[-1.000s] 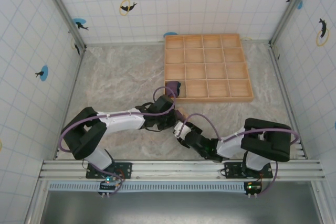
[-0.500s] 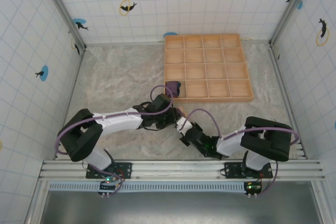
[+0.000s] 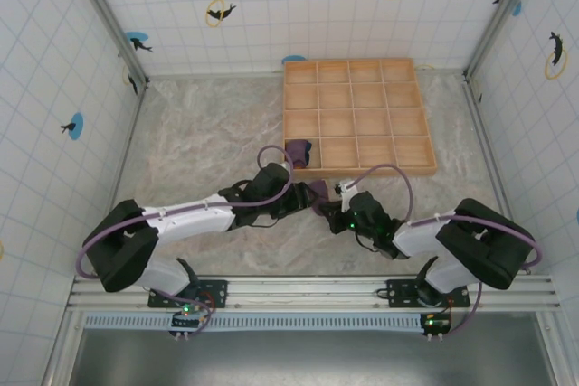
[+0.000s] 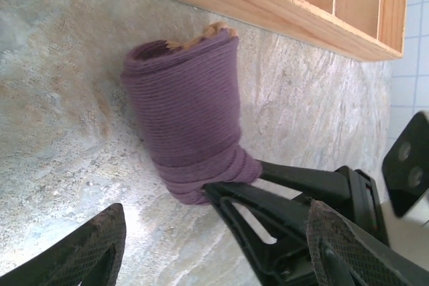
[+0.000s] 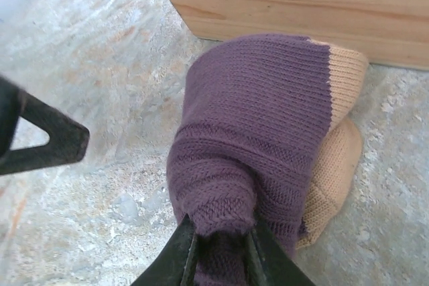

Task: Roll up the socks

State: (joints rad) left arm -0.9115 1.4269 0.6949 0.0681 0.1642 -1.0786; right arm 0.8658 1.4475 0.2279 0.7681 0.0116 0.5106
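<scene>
The roll's near end point(image 5: 218, 204) has only a fold pinched in my right gripper, so my left gripper should approach low and close around the roll before lifting it.
One of the socks, a rolled purple bundle point(image 3: 318, 192) with a tan toe point(image 5: 340, 132), lies on the table just in front of the wooden tray. My right gripper point(image 5: 221, 249) is shut on the bundle's point(image 5: 261, 118) near end, with purple fabric pinched between its fingers point(image 4: 268, 195). My left gripper point(image 4: 216, 226) stands open on the other side of the roll point(image 4: 188, 112) and touches nothing. The other sock point(image 3: 298, 151), also purple, sits in the tray's near-left compartment.
The wooden tray point(image 3: 360, 170) of square compartments stands at the back right, with its front wall point(image 5: 301, 5) close behind the bundle. Tiled walls enclose the marbled table point(image 3: 199, 133), which has free room to the left.
My left gripper has opened and let go of the bundle. My right gripper has closed on it, and the right arm has swung to the right and a little towards the tray, staying low over the table.
</scene>
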